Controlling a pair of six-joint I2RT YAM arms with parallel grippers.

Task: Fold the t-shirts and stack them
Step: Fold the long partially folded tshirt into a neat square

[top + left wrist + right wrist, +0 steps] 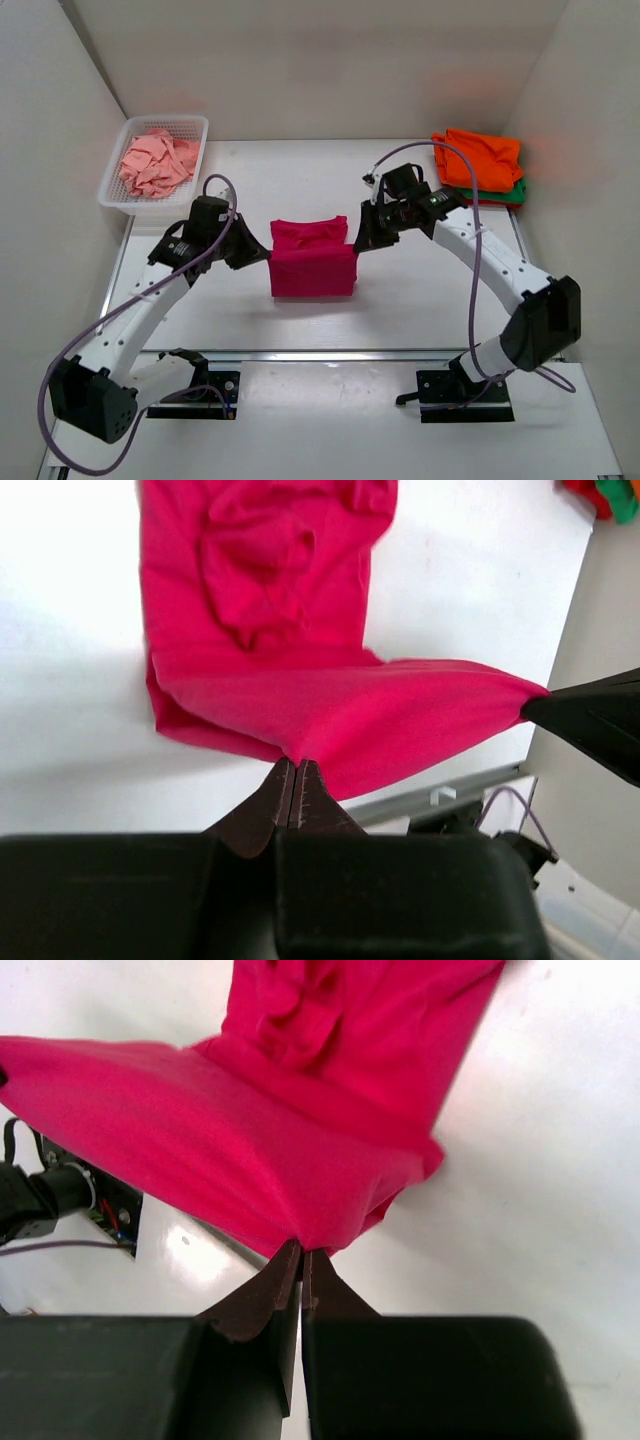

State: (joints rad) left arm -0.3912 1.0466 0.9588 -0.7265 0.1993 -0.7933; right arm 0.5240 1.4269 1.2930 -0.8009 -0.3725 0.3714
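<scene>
The magenta-pink t-shirt's lifted edge [313, 252] is stretched straight and runs parallel to its far edge [310, 221]. I keep carrying the t-shirt's held corner there with my right gripper until the fold lies flat.
A magenta-pink t-shirt [312, 262] hangs stretched between both grippers above the middle of the table, its far part lying on the tabletop. My left gripper [262, 254] is shut on its left corner [296, 758], and my right gripper [357, 243] is shut on the right corner [305, 1243]. At the back right, an orange t-shirt [480, 157] lies folded on top of a green one [515, 193], with a strip of red cloth [583, 492] showing beside the green in the left wrist view. A pale salmon-pink t-shirt [155, 164] lies crumpled in the basket.
A white plastic mesh basket [135, 133] stands at the back left corner. White walls close in the table on the left, back and right. The arm bases [190, 385] sit on a rail along the near edge.
</scene>
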